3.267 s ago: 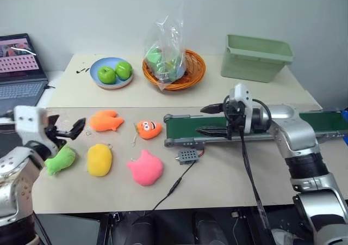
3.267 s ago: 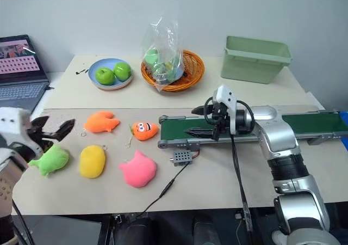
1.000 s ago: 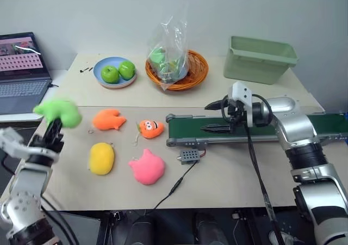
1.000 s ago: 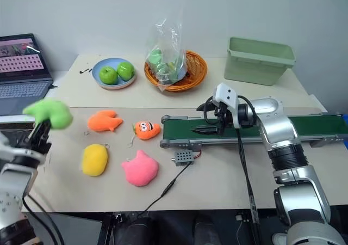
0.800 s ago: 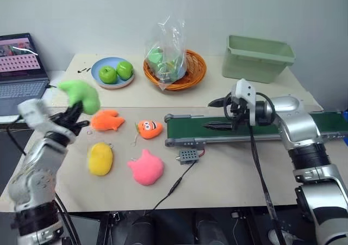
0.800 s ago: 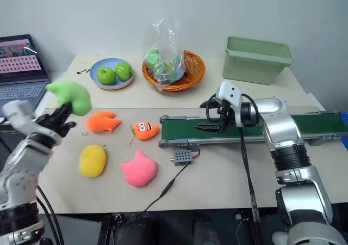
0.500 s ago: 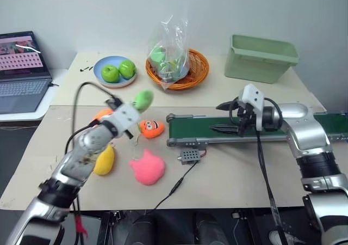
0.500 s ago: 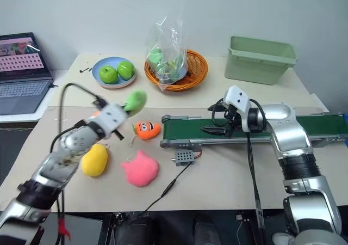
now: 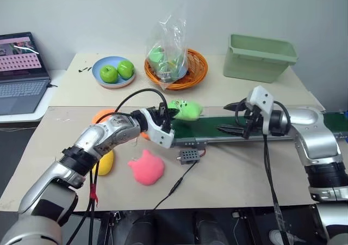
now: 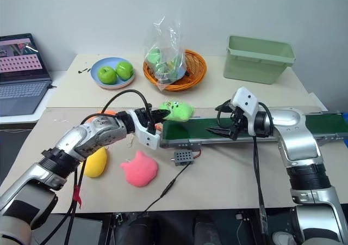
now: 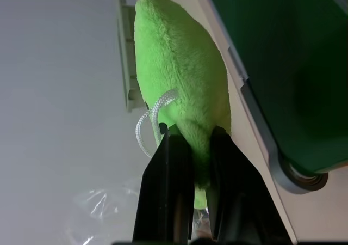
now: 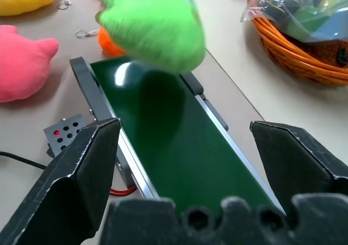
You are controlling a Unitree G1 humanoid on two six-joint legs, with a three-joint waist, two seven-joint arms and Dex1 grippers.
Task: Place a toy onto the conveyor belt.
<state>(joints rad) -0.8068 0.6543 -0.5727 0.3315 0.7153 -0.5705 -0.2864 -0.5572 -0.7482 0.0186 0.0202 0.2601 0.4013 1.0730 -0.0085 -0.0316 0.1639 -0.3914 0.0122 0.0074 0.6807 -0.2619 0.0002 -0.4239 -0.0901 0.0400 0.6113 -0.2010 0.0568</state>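
Observation:
The lime-green toy is hanging over the empty end of the conveyor belt, so my left gripper should keep lowering the toy until it touches the belt, then let go.
The toy is a lime-green plush, pinched by its lower edge in my left gripper, which is shut on it. It hangs just above the left end of the conveyor belt, a long dark green strip in a grey frame. In the left wrist view the toy rises between the black fingers, with the belt beside it. My right gripper hovers open over the belt, a little to the right of the toy. The right wrist view shows the toy above the belt's end.
A pink plush and a yellow plush lie in front of my left arm. A small grey box with a cable sits by the belt's front. At the back stand an apple plate, an orange basket, a green bin and a laptop.
My left arm has swung from the far left of the table across to the belt's left end, carrying the green toy. The right gripper has drifted slightly right along the belt.

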